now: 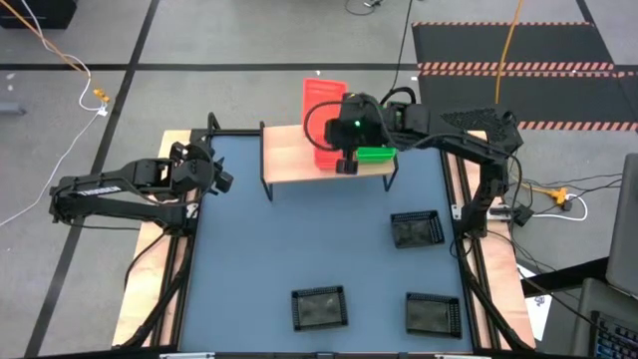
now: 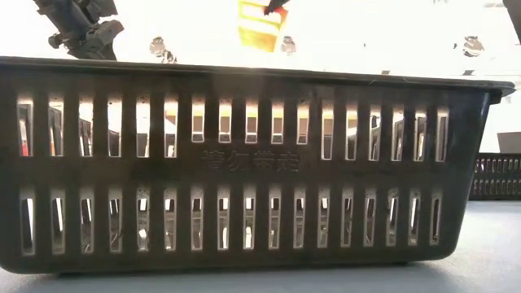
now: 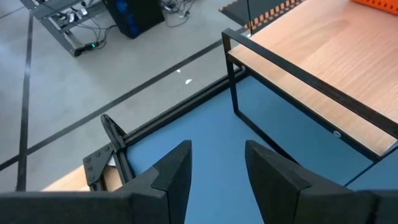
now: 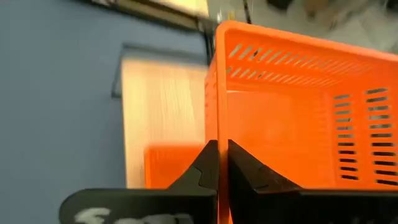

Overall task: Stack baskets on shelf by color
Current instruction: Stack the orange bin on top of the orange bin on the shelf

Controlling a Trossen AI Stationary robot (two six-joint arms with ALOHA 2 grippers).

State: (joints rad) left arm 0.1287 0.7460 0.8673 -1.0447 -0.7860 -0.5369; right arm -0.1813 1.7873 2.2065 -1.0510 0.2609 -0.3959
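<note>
The held red basket (image 1: 324, 97) leans past the shelf's far edge, so my right gripper should pull it back, straighten it and lower it into the red basket (image 4: 169, 165) below.
The wooden shelf (image 1: 294, 160) stands at the table's far edge. Above its middle my right gripper (image 1: 346, 166) is shut on a red basket (image 1: 321, 112), which is tilted and held up in the air. The right wrist view shows another red basket (image 4: 165, 163) resting on the plank below. A green basket (image 1: 379, 155) sits on the shelf's right end, partly hidden by the arm. Three black baskets (image 1: 416, 229), (image 1: 319, 307), (image 1: 434, 312) lie on the table. My left gripper (image 1: 214, 179) waits open near the table's left edge. My right gripper (image 4: 222, 144) pinches one wall of the red basket at its rim (image 4: 214, 127), with one finger (image 4: 255, 174) inside the basket and the other outside. The basket is lifted clear and tilted above the shelf.
One black basket (image 2: 244, 163) stands right in front of the low camera and blocks most of that view; another (image 2: 496, 175) shows to its right. The left part of the plank (image 3: 323, 56) and the table's middle (image 1: 299, 239) are bare.
</note>
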